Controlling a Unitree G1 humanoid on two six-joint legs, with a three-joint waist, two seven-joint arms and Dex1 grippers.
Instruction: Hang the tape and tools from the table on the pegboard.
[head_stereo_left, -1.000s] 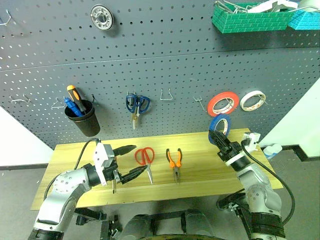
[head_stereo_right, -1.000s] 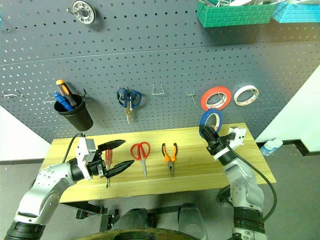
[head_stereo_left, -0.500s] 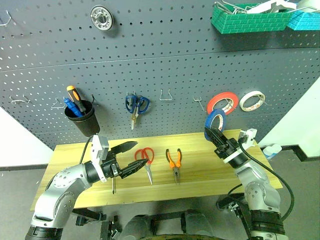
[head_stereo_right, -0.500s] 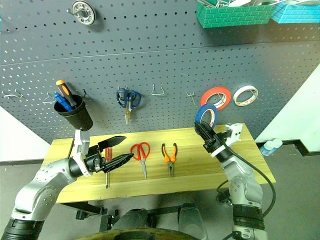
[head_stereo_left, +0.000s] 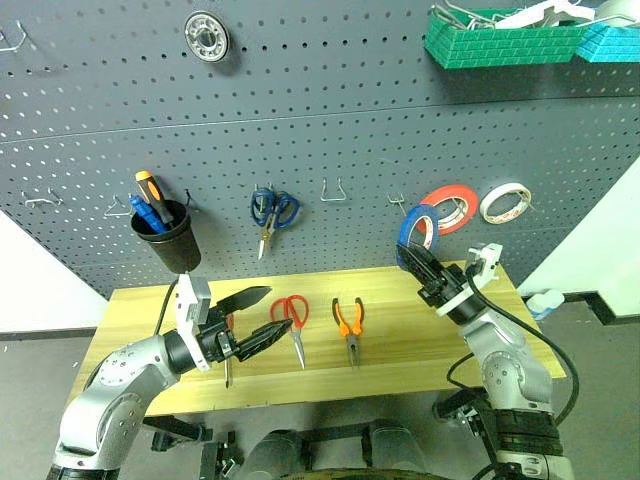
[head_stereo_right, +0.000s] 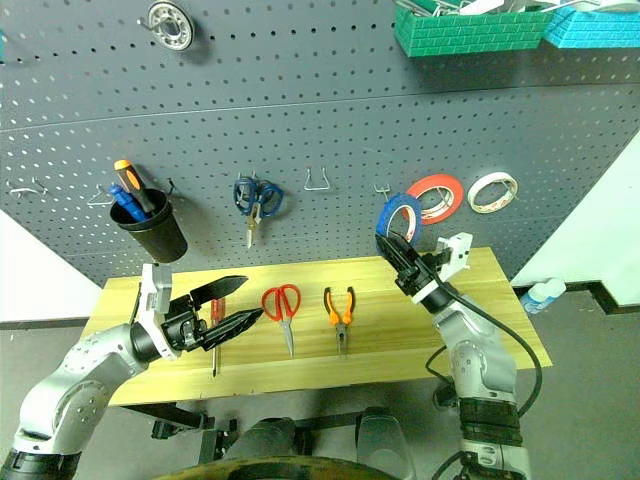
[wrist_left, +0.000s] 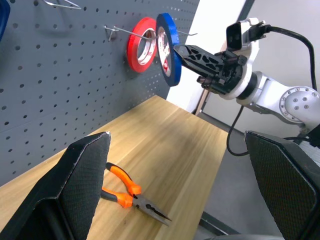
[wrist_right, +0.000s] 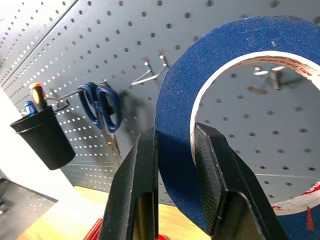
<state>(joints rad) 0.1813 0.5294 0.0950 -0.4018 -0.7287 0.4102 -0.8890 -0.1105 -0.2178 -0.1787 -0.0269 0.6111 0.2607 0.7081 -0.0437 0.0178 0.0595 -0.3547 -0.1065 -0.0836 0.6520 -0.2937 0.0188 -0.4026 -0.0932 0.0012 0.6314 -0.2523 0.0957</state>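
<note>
The thin hook (wrist_right: 274, 77) is in line with the dark blue tape's hole (wrist_right: 250, 130). My right gripper continues to move the tape onto the hook until the tape's upper rim hangs.
My right gripper (head_stereo_left: 413, 259) is shut on the lower rim of the dark blue tape (head_stereo_left: 416, 227), one finger (wrist_right: 134, 187) outside the ring and the other inside. The roll stands upright in front of the pegboard (head_stereo_left: 350, 130), just below a thin hook (head_stereo_left: 398, 203). On the table (head_stereo_left: 450, 340) lie the red-handled scissors (head_stereo_left: 291, 312), the pliers (head_stereo_left: 348, 318) and the small red screwdriver (head_stereo_right: 217, 309). Open and holding nothing, my left gripper (head_stereo_left: 278, 310) hovers over the screwdriver, left of the scissors.
The pegboard carries a black cup (head_stereo_left: 167, 243) with an orange-and-black screwdriver, blue scissors (head_stereo_left: 272, 210), a bare hook (head_stereo_left: 333, 190), a red-orange roll (head_stereo_left: 452, 205) and a white roll (head_stereo_left: 505, 200). Green and blue baskets (head_stereo_left: 500, 38) sit high on the right.
My right gripper has carried the blue tape up and to the left, closer to the pegboard and its hook. The left gripper has rolled a little but stays in place.
</note>
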